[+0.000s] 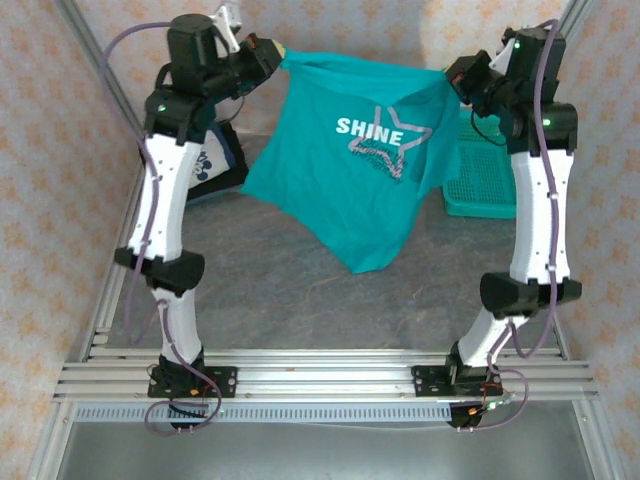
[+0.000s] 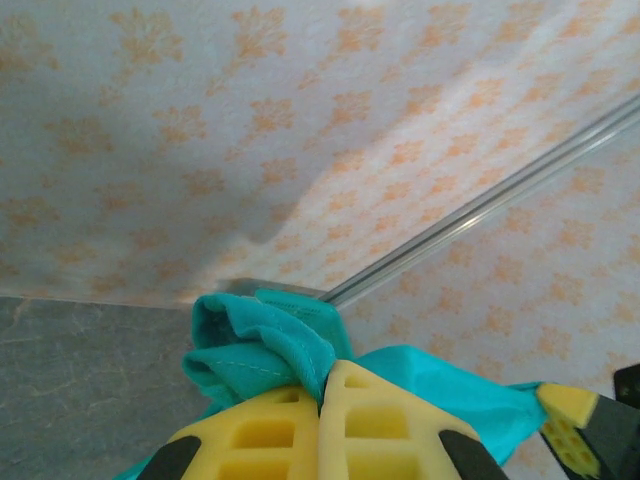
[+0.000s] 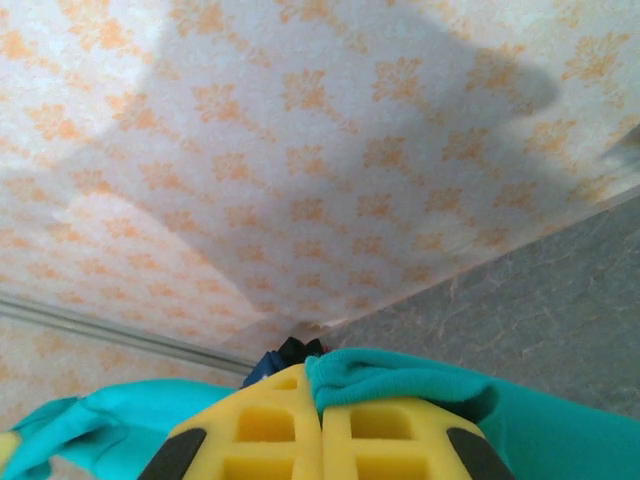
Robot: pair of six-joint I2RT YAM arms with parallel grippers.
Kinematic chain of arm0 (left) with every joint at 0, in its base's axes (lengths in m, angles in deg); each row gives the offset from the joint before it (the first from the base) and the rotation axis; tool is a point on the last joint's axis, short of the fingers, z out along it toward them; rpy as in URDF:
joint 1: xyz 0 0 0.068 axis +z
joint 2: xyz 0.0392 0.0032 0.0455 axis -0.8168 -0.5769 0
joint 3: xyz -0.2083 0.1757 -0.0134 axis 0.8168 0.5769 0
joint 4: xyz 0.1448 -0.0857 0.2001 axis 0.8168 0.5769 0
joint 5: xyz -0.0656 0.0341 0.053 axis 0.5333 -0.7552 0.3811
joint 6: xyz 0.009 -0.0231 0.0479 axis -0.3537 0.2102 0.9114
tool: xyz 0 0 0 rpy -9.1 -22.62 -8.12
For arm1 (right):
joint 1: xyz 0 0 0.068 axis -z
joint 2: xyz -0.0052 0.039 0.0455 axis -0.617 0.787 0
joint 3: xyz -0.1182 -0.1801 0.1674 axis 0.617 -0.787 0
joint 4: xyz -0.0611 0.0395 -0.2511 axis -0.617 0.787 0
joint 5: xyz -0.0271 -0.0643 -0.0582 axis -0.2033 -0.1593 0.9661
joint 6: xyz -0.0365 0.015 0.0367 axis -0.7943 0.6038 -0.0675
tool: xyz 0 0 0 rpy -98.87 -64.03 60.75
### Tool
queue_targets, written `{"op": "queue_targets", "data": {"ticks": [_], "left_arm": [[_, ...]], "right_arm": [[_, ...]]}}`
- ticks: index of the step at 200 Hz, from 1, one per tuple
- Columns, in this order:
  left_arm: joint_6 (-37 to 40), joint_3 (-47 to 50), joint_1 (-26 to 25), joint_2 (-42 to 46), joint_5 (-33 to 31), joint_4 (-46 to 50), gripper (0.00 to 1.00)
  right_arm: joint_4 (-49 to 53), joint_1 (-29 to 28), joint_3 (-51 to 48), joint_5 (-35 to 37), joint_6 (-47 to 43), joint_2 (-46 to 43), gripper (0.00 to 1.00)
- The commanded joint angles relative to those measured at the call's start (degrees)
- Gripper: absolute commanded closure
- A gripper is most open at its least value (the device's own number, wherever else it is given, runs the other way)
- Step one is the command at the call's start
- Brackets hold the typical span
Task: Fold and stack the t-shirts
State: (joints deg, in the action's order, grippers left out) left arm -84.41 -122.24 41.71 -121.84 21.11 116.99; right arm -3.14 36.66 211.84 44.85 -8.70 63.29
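I can see that the teal t-shirt hangs crooked [image 1: 345, 170] between my grippers with its lower corner drooping, so next I put it down and grab that corner [image 1: 364, 262] with my left gripper.
A teal t-shirt [image 1: 350, 170] with white "SHINE" lettering hangs spread in the air between both arms, its lower corner drooping toward the table. My left gripper [image 1: 272, 55] is shut on its upper left edge; in the left wrist view, teal cloth [image 2: 265, 350] bunches out from between the closed yellow fingers [image 2: 250, 425]. My right gripper [image 1: 455, 80] is shut on the upper right edge, with a teal fold [image 3: 400, 380] over the yellow fingers [image 3: 375, 430]. A navy shirt with white print [image 1: 215, 160] lies folded at the back left.
A teal plastic mesh basket [image 1: 485, 180] stands at the back right, partly behind the right arm. The grey table [image 1: 300, 290] stretches below the hanging shirt. Patterned walls enclose the cell on three sides.
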Motion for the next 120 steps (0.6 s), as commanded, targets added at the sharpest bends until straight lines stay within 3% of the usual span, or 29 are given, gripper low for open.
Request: {"op": "queue_targets", "data": {"ticks": [1, 32, 61, 89, 120], "left_arm": [[-4.65, -6.60, 0.57, -6.96, 3.13, -4.22, 1.00], [-6.83, -7.15, 1.11, -9.10, 4.78, -9.96, 1.00], [-0.25, -6.32, 3.89, -8.14, 6.98, -0.10, 1.00], [10.01, 4.91, 8.52, -2.02, 3.78, 7.85, 1.00], [18.43, 28.68, 14.04, 6.73, -4.51, 8.48, 1.00]], "right_arm": [[4.76, 3.42, 10.14, -3.58, 0.82, 5.42, 1.00], [4.97, 5.07, 13.02, -9.33, 3.95, 5.28, 1.00], [9.48, 2.29, 4.66, -13.51, 3.58, -0.38, 1.00], [5.70, -7.94, -16.63, -11.98, 6.32, -10.93, 1.00], [-17.84, -23.35, -51.49, -9.43, 22.57, -20.62, 1.00]]}}
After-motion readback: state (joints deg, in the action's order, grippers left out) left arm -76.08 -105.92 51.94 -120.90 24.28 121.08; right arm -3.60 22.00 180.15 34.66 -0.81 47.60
